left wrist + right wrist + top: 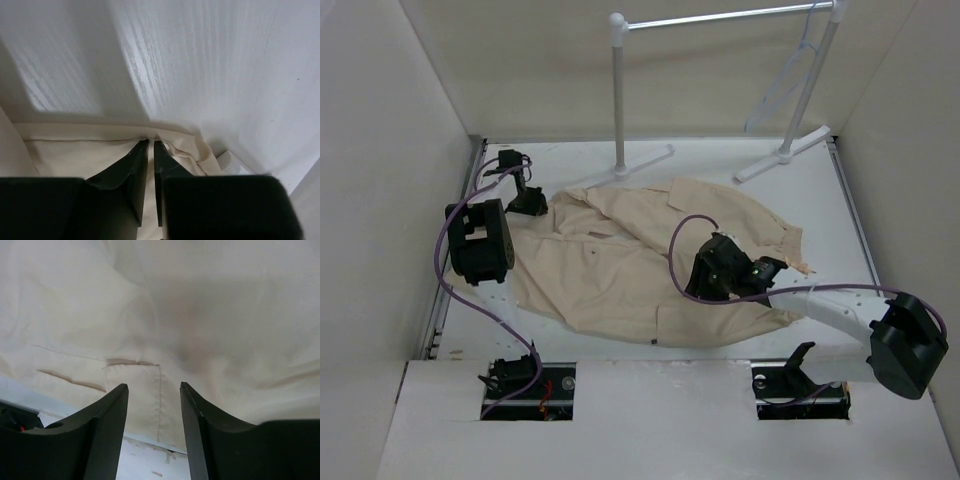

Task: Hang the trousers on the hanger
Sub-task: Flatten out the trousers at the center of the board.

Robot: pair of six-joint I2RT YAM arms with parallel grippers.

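The trousers' far leg (588,212) is bunched up against the near leg. My left gripper should first lift the far leg toward the back (565,158) and pull it straight.
The beige trousers (630,265) lie spread and crumpled across the middle of the white table. The pale wire hanger (790,75) hangs from the right end of the white rack's bar, far from both grippers. My left gripper (528,203) is at the trousers' far left edge. In the left wrist view its jaws (151,141) stand almost together on the cloth edge (75,155), which bunches up beside them. My right gripper (715,275) hovers over the right part of the trousers. In the right wrist view it (154,385) is open and empty above a pocket (135,390).
The white tubular rack (618,90) stands at the back on two posts with flat feet. White walls (380,200) close in the left, right and back. The table's front edge (145,460) shows just past the trousers' near edge. Two base slots sit at the near edge.
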